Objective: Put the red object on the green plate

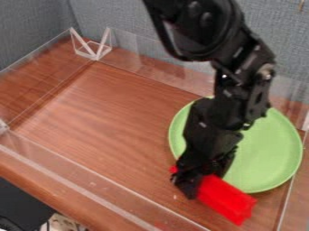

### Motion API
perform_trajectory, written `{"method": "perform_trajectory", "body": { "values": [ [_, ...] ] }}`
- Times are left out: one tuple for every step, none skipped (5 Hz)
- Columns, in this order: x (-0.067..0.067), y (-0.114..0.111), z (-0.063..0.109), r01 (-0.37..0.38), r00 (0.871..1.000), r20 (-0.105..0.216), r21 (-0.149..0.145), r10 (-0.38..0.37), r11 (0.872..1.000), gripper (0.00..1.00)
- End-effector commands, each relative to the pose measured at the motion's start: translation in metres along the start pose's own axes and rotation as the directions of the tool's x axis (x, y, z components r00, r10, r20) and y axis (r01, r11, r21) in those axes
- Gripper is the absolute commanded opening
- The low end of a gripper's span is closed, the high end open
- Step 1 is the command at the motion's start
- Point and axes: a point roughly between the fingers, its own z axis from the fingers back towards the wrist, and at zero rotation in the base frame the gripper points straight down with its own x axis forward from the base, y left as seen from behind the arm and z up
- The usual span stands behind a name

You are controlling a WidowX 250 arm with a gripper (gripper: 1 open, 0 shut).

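The red object's near end sticks out past the green plate's rim [250, 191], so the robot's gripper should open, go over to that end [239, 210] and move it further onto the plate.
The red object [229, 200], a flat bright red block, sits at the front right, just off the near rim of the green plate [272, 149]. My gripper [193, 183] points down at the block's left end, its black fingers closed on that end. A sliver of red also shows on the gripper's far left side. The arm rises over the plate's left part and hides it. I cannot tell whether the block rests on the table or hangs just above it.
The wooden table [97, 108] is ringed by a low clear plastic wall [85, 176], which runs close in front of the block. A small clear wire-like stand [92, 42] is at the back left corner.
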Motion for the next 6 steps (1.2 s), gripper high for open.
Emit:
{"method": "perform_trajectory", "body": {
  "values": [
    [-0.004, -0.014, 0.016, -0.007, 1.0, -0.003, -0.044, 0.007, 0.999, 0.0],
    [-0.005, -0.018, 0.025, -0.01, 1.0, -0.009, -0.048, 0.01, 0.999, 0.0],
    [-0.009, -0.024, 0.024, -0.028, 0.999, -0.019, -0.056, 0.027, 0.998, 0.0],
    [-0.007, -0.017, 0.017, 0.022, 0.999, -0.022, -0.064, -0.024, 0.998, 1.0],
    [-0.004, -0.01, 0.01, 0.075, 0.997, -0.024, -0.069, -0.077, 0.995, 1.0],
    [-0.007, -0.013, 0.004, 0.086, 0.996, -0.029, -0.069, -0.088, 0.994, 0.0]
  ]
}}
